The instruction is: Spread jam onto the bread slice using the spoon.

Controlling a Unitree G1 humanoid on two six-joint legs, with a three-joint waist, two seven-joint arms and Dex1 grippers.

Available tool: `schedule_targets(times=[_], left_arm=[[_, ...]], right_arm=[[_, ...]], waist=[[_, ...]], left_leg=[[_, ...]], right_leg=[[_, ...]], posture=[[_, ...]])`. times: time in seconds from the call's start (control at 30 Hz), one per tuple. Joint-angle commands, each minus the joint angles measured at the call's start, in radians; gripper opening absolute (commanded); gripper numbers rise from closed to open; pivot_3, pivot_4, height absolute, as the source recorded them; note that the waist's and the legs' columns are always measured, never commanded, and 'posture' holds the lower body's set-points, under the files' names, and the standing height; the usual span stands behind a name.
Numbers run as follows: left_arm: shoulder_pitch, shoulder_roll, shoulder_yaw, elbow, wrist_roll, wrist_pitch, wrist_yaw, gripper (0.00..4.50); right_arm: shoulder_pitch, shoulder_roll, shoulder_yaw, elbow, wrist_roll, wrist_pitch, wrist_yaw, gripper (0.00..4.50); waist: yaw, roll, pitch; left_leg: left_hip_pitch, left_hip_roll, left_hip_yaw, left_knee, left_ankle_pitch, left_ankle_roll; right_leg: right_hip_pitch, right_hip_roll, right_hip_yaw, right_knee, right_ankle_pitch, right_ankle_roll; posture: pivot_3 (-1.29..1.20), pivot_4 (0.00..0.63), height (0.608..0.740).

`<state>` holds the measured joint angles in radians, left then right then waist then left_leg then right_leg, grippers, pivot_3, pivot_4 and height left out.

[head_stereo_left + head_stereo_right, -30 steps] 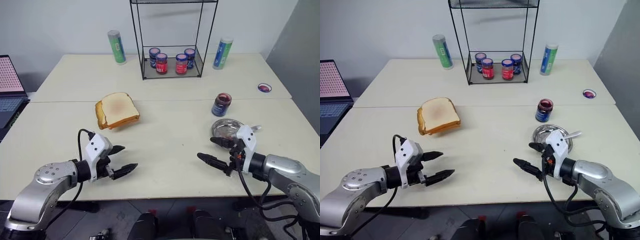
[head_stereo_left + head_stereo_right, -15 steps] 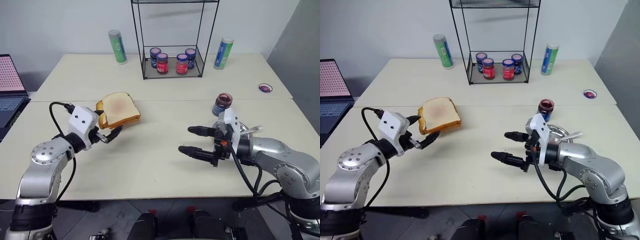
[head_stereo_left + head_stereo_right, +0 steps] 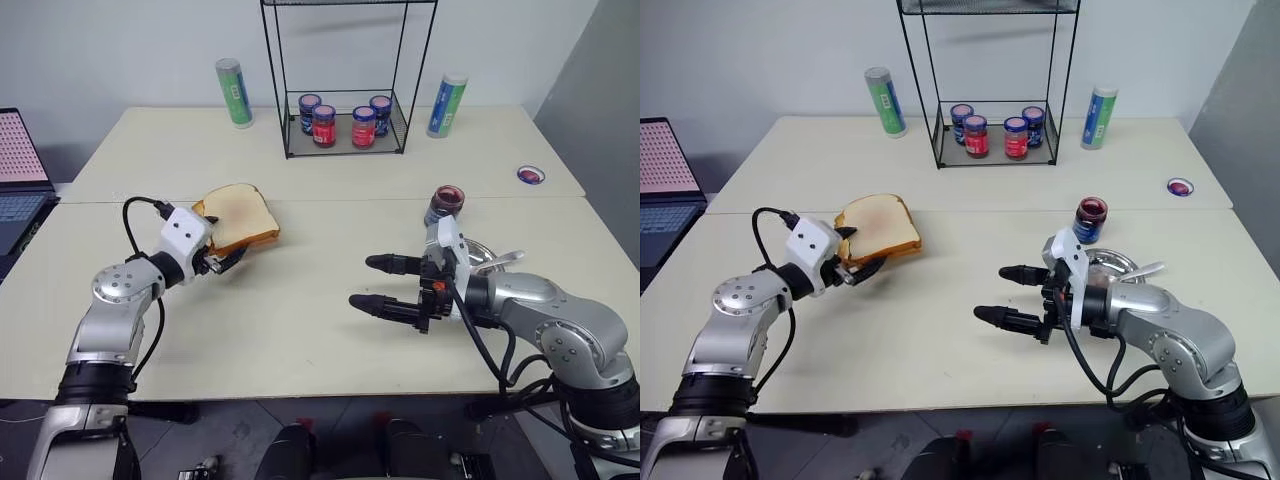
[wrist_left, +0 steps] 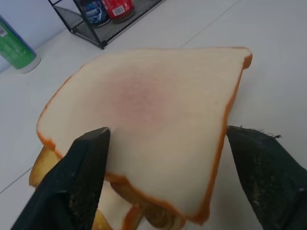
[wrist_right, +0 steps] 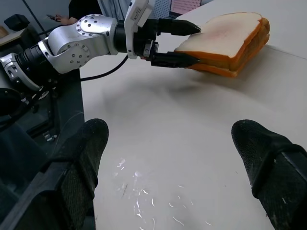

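Note:
I should expect smears of jam in the steel plate [image 3: 482,254] when I pick up the spoon, because a faint pink stain [image 5: 223,32] is already on the bread slice.
The bread slice [image 3: 240,205], thin and pale with a tan crust, lies on top of a thicker bread stack [image 5: 240,57] on the left of the table. My left gripper [image 3: 222,242] is open at the stack's near corner: one finger [image 5: 184,26] rests on the top slice, the other [image 5: 175,59] at the stack's side. The open jam jar [image 3: 443,207] stands at the right behind a steel plate [image 3: 1118,262], and the spoon [image 3: 503,259] pokes its handle off the plate's edge. My right gripper [image 3: 363,281] hovers open and empty, left of the plate.
A wire rack [image 3: 345,140] with several lidded jars stands at the back centre. Green-labelled cylinders flank it [image 3: 233,92] [image 3: 446,104]. A small lid [image 3: 529,176] lies far right and a laptop [image 3: 20,170] at the left edge. Bare tabletop lies between the two grippers.
My left gripper moved forward to the bread stack and its fingers now straddle the top slice's corner, somewhat narrower. My right gripper shifted left away from the plate, still open.

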<state>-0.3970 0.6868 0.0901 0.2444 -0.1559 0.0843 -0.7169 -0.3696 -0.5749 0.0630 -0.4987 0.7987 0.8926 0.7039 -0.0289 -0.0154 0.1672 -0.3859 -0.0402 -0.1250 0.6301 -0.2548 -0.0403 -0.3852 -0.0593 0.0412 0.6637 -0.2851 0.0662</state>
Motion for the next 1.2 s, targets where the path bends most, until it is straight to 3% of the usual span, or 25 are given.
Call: schedule_targets(times=[0.03, 0.5, 0.73, 0.87, 0.97, 1.07, 1.2], left_arm=[[-0.031, -0.002, 0.032, -0.002, -0.035, -0.008, -0.024, 3.04], [-0.030, 0.011, 0.065, -0.035, -0.117, 0.103, -0.079, 0.03], [-0.088, 0.004, 0.130, -0.081, -0.219, 0.241, -0.057, 0.03], [-0.140, 0.024, 0.097, -0.160, -0.203, 0.243, -0.074, 0.03], [-0.179, 0.016, 0.029, -0.257, -0.175, 0.242, -0.091, 0.03], [-0.155, -0.013, -0.125, -0.350, -0.062, 0.165, -0.105, 0.03], [-0.070, -0.062, -0.301, -0.311, 0.119, -0.015, -0.076, 0.03]], right_arm=[[0.012, -0.001, -0.023, -0.041, 0.002, -0.020, -0.011, 4.50], [0.035, 0.000, -0.026, -0.062, 0.010, -0.022, -0.034, 4.50], [0.033, 0.004, -0.028, -0.059, 0.004, -0.025, -0.046, 4.50], [0.037, 0.001, -0.037, -0.062, 0.002, -0.029, -0.057, 4.50], [0.041, -0.003, -0.053, -0.073, 0.011, -0.025, -0.073, 4.50], [0.063, -0.019, -0.082, -0.105, 0.028, -0.007, -0.094, 4.50], [0.117, -0.030, -0.098, -0.147, 0.033, 0.005, -0.124, 4.50]], waist=[[0.000, 0.000, 0.000], [-0.001, 0.000, 0.000], [-0.002, 0.000, 0.000], [-0.002, -0.001, 0.000], [-0.001, -0.001, 0.000], [0.002, -0.001, 0.000], [-0.002, -0.001, 0.000]], left_leg=[[0.000, 0.000, 0.000, 0.000, 0.000, 0.000], [0.000, 0.000, 0.000, 0.000, 0.000, 0.000], [0.000, 0.000, -0.001, 0.000, 0.000, 0.000], [0.000, 0.000, -0.001, 0.001, 0.000, 0.000], [-0.001, 0.000, -0.001, 0.001, 0.000, 0.000], [-0.001, -0.001, -0.001, 0.001, 0.000, 0.000], [-0.001, -0.001, 0.000, 0.001, 0.000, 0.000]], right_leg=[[0.000, 0.000, 0.000, 0.000, 0.000, 0.000], [0.000, 0.000, 0.000, 0.000, 0.000, 0.000], [0.000, 0.000, 0.000, 0.000, 0.000, 0.000], [0.000, 0.000, 0.000, 0.000, 0.000, 0.000], [0.000, 0.000, 0.000, 0.000, 0.000, 0.000], [0.000, 0.000, 0.000, 0.000, 0.000, 0.000], [0.000, 0.000, 0.001, -0.001, 0.000, 0.000]], posture=[[0.00, 0.150, 0.740], [0.00, 0.150, 0.740], [0.00, 0.150, 0.740], [0.00, 0.150, 0.740], [0.00, 0.150, 0.740], [0.00, 0.150, 0.740], [0.00, 0.150, 0.740]])
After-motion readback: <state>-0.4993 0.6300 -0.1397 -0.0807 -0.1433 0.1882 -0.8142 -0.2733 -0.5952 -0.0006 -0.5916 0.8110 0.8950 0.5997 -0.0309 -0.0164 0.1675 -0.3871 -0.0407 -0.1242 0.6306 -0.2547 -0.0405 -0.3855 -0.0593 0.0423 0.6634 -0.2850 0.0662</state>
